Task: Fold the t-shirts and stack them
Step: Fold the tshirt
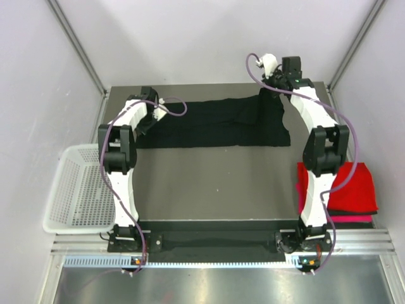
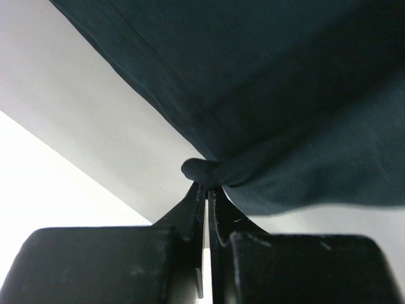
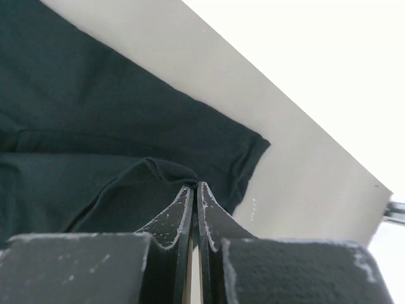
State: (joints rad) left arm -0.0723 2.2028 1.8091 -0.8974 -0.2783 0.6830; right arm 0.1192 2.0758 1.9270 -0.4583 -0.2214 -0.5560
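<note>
The pinched fold [image 3: 171,170] is hanging over the black t-shirt's flat layer, so the robot's right gripper should go on moving it until it reaches the t-shirt's far edge [image 3: 190,100] and let go there.
The black t-shirt [image 1: 215,123] lies spread in a long band across the far part of the table. My left gripper [image 1: 147,120] is shut on its left edge; the left wrist view shows a bunched fold of black cloth [image 2: 205,170] pinched at the fingertips [image 2: 197,202]. My right gripper [image 1: 269,95] is shut on the shirt's far right part; the right wrist view shows the cloth [image 3: 95,145] gathered at the fingertips [image 3: 183,206]. A folded red t-shirt [image 1: 351,183] lies at the right table edge on a magenta one [image 1: 348,218].
A white mesh basket [image 1: 76,190] stands off the table's left edge. Grey walls close in the left, right and far sides. The dark table top [image 1: 215,183] stretches between the two arms.
</note>
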